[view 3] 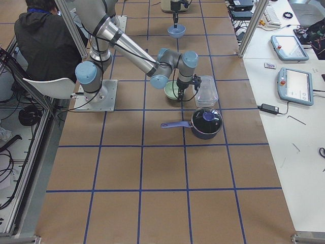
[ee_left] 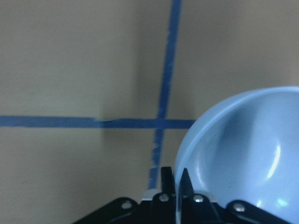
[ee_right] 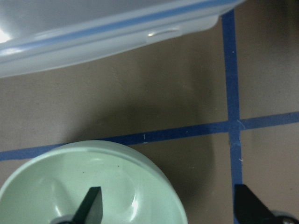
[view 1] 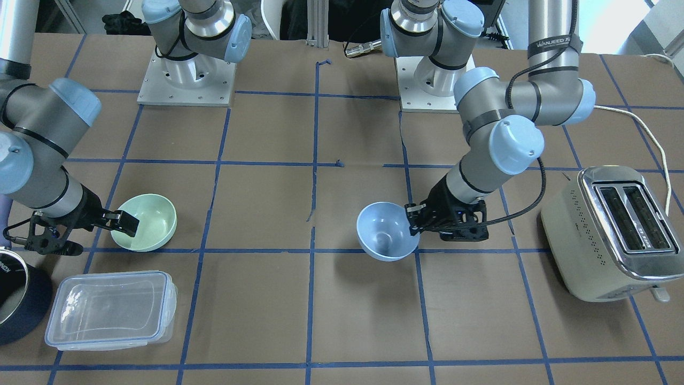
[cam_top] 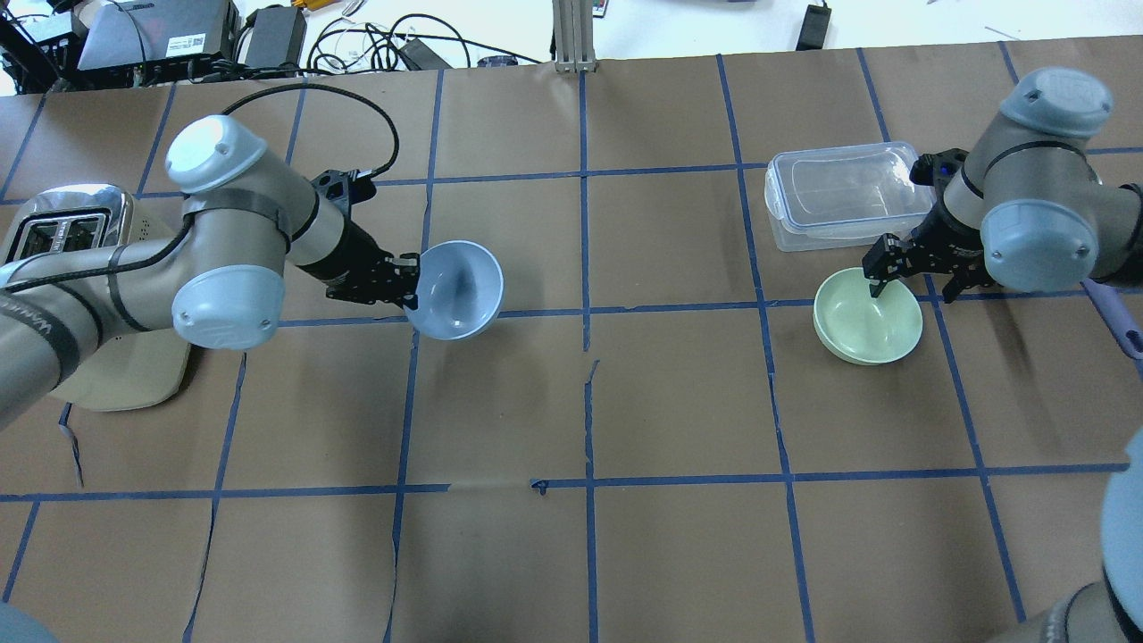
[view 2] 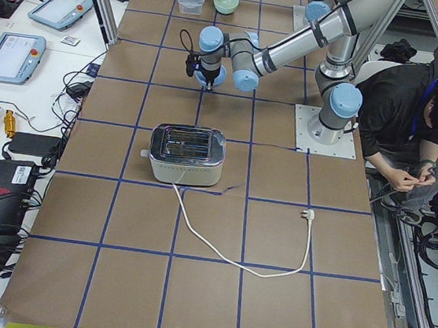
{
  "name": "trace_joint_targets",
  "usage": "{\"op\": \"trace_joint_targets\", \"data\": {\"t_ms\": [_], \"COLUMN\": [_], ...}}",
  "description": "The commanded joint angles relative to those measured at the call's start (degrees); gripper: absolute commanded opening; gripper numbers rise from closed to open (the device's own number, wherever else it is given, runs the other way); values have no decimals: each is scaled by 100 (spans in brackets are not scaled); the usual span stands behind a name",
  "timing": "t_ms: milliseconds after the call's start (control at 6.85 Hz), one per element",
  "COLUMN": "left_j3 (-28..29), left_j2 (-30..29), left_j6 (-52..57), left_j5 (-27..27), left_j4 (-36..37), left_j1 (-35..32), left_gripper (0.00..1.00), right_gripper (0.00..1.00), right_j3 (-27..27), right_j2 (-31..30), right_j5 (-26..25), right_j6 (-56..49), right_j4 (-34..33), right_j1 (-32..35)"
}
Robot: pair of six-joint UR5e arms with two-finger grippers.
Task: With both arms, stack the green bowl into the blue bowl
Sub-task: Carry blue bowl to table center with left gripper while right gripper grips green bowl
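Note:
The empty blue bowl matches the green bowl's width, so the green bowl will nest deep, leaving a thin blue edge, when I lower it.
My left gripper is shut on the rim of the blue bowl. It holds the bowl tilted and lifted a little off the table, left of centre in the overhead view. The left wrist view shows the fingertips pinching the rim of the blue bowl. The green bowl sits upright on the table on my right side. My right gripper is open and straddles its rim. One finger is inside the green bowl, the other outside.
A clear lidded container lies just beyond the green bowl. A dark pot with a long handle stands by the right arm. A toaster with its cord sits under the left arm. A person sits behind the robot bases.

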Motion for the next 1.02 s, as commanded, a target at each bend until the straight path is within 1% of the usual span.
{"op": "trace_joint_targets", "data": {"t_ms": [0, 146, 292, 438, 876], "left_j3": [763, 792, 757, 757, 660], "left_j2": [-440, -695, -837, -847, -943], "left_j6": [-1614, -1715, -1725, -1769, -1804], "left_j5": [9, 53, 54, 54, 62], "left_j4": [-36, 33, 43, 34, 43], "left_j1": [-1201, -1362, -1416, -1477, -1548], "left_gripper": [0, 0, 0, 0, 0], "right_gripper": [89, 47, 11, 0, 0], "right_j3": [52, 96, 105, 96, 52], "right_j2": [122, 131, 123, 114, 9], "right_j5": [34, 25, 25, -10, -10], "right_j6": [-7, 2, -7, -7, -16], "right_j4": [-9, 8, 17, 87, 131], "right_j1": [0, 0, 0, 0, 0]}}
